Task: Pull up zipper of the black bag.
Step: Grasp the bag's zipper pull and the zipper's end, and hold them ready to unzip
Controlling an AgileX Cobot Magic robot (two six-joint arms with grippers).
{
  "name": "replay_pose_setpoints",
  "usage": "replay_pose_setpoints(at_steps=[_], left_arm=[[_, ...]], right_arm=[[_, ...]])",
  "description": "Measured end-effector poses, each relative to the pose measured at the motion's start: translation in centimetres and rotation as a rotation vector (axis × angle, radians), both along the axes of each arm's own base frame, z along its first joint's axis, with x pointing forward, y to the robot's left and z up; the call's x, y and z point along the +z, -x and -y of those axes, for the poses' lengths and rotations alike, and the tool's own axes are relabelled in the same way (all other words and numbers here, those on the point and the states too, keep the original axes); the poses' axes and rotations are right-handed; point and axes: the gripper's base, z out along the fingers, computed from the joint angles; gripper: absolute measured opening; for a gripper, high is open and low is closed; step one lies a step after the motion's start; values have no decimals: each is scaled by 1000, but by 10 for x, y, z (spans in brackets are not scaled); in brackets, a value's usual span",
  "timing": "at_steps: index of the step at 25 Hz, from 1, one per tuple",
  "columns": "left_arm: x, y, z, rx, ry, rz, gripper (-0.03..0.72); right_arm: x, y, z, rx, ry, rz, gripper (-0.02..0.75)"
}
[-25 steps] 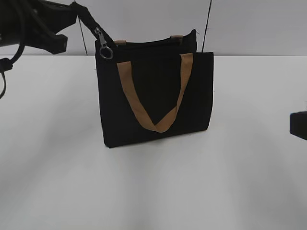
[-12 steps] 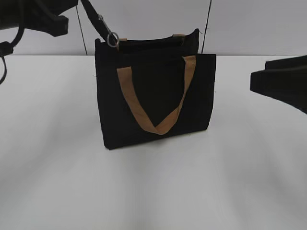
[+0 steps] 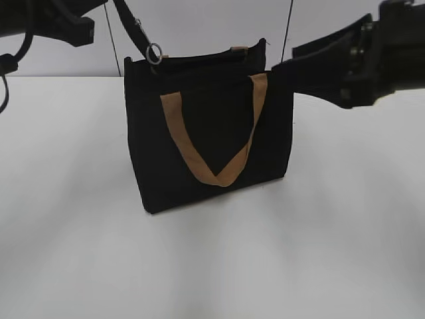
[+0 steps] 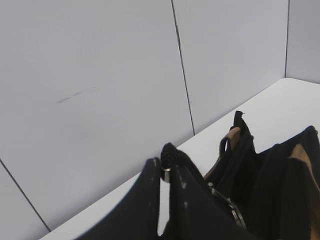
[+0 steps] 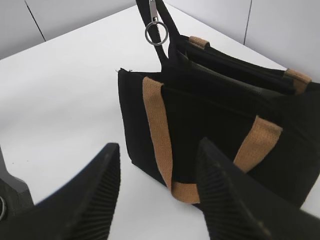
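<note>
The zipper pull will slide to the bag's far corner and close the zipper when I pull the ring, because the bag's opening is wide open beyond the zipper pull.
The black bag stands upright on the white table, its tan handle hanging down the front. The bag also shows in the right wrist view. A black zip tail rises from its top left corner to my left gripper, which is shut on the tail's end. The zipper's silvery pull with a ring hangs on that tail just above the corner, and shows in the right wrist view. My right gripper is open and empty beside the bag's upper right corner, jaws facing the bag's front.
The white table runs around the bag. A pale panelled wall stands close behind. The left arm fills the top left corner and the right arm the upper right.
My right gripper has come in from the right edge to the bag's upper right corner. The left gripper has lifted the zip tail slightly, and the bag has shifted a little left.
</note>
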Motion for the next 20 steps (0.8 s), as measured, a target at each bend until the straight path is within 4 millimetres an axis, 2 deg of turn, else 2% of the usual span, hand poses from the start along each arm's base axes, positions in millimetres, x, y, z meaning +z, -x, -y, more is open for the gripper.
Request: replay_pose_setpoints(at_steps=[6, 14, 20], left_arm=[[0, 0, 0, -1, 0, 1, 13], [-6, -5, 3, -10, -4, -14, 13], [-14, -13, 7, -30, 1, -18, 13]], right_arm=[[-5, -36, -36, 35, 65, 6, 377], [-15, -70, -92, 93, 127, 50, 377], [-23, -92, -112, 94, 137, 55, 377]])
